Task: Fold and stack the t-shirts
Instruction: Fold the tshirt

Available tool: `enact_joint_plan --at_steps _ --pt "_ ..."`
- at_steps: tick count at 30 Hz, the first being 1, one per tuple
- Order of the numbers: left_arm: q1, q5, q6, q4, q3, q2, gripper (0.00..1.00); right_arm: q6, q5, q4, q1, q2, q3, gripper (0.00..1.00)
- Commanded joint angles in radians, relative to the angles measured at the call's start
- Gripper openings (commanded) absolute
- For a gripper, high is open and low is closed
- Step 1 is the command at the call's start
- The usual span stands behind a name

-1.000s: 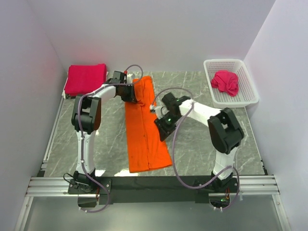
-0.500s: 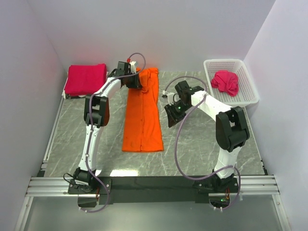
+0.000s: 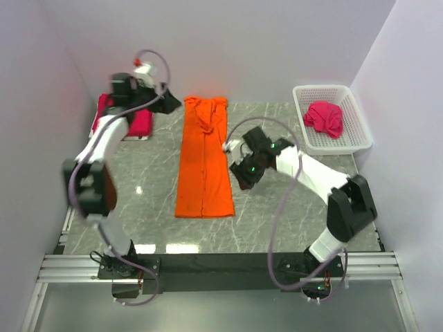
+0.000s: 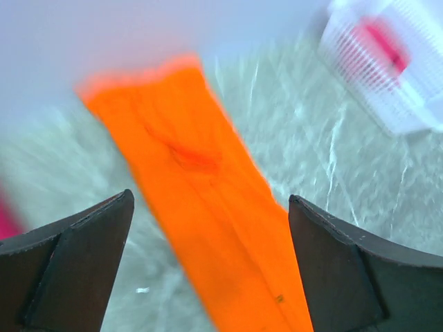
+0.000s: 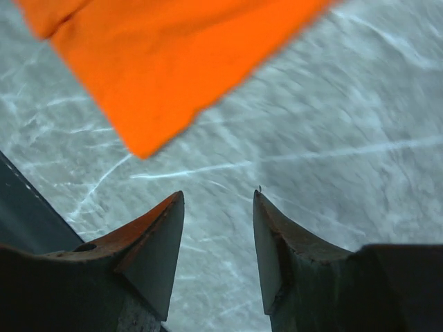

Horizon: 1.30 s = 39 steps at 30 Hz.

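The long strip (image 3: pixel 203 159) lies flat, so the orange t-shirt should fold over itself and its far end should stay down when I carry the t-shirt's near hem (image 3: pixel 204 214) outward.
A bright orange t-shirt (image 3: pixel 204 162), folded into a long narrow strip, lies flat on the marble table and runs front to back. My left gripper (image 3: pixel 171 104) hovers above and to the left of its far end, open wide and empty. In the left wrist view the orange t-shirt (image 4: pixel 208 200) lies well below the spread fingers (image 4: pixel 76 270). My right gripper (image 3: pixel 243 173) is low over bare table just right of the strip, open with nothing between its fingertips (image 5: pixel 163 242). A folded crimson-pink t-shirt (image 3: pixel 142 123) lies at the back left, partly hidden by my left arm. Another crimson-pink t-shirt (image 3: pixel 325 117) sits crumpled in the basket.
The white lattice basket (image 3: pixel 346 142) stands at the back right and shows blurred in the left wrist view as the basket (image 4: pixel 408 104). White walls close in the left, back and right. A black rail (image 3: pixel 221 263) runs along the table's near edge.
My left gripper let go of the orange t-shirt's far end, opened wide and swung up and left. The right gripper opened wider and pulled away from the cloth. The shirt was drawn back and straightened.
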Motion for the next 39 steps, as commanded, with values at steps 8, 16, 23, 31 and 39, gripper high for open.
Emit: enact_joint_plan --at_steps 8,16,23,31,39 --pt "0.184 0.278 0.755 -0.383 -0.51 -0.576 0.84 -0.16 0.24 0.205 0.32 -0.104 -0.239 0.52" --pt "0.246 0.352 1.102 -0.596 -0.821 -0.731 0.74 -0.191 0.291 0.347 0.446 -0.082 -0.33 0.52" --pt "0.244 0.294 1.452 -0.707 -0.962 -0.821 0.72 -0.194 0.289 0.406 0.473 0.016 -0.338 0.5" --pt "0.1 0.203 1.603 -0.532 -1.18 -1.001 0.71 -0.173 0.246 0.393 0.478 0.059 -0.33 0.15" --pt "-0.185 0.105 1.444 -0.24 -1.303 -1.038 0.66 -0.143 0.212 0.342 0.479 0.033 -0.319 0.0"
